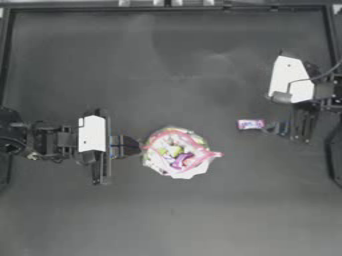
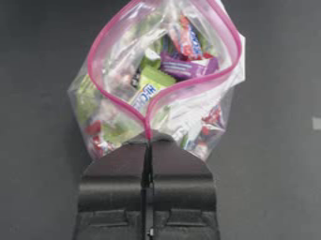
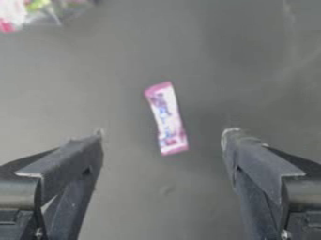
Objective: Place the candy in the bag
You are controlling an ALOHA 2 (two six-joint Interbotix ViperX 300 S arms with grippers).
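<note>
The bag's pink-red opening strip (image 1: 169, 132) is spread wide around the sweets, so the bag should stay open when the robot lowers the candy into it.
The bag (image 1: 176, 153) stands near the table's middle, its pink-red mouth strip gaping open and colourful sweets showing through. My left gripper (image 1: 137, 147) is shut on the bag's left rim; in the left wrist view the jaws pinch the strip of the bag (image 2: 160, 79) where its two sides meet, at the left gripper (image 2: 149, 140). The candy (image 1: 250, 124), a small white wrapper with pink and blue print, lies flat on the table to the bag's right. My right gripper (image 1: 277, 128) is open just right of it; in the right wrist view the candy (image 3: 166, 118) lies ahead of the right gripper (image 3: 163, 140), beyond its spread jaws.
The dark table (image 1: 167, 65) carries nothing else. A raised frame (image 1: 167, 7) runs along the far edge and both sides. A corner of the bag (image 3: 31, 11) shows far off in the right wrist view.
</note>
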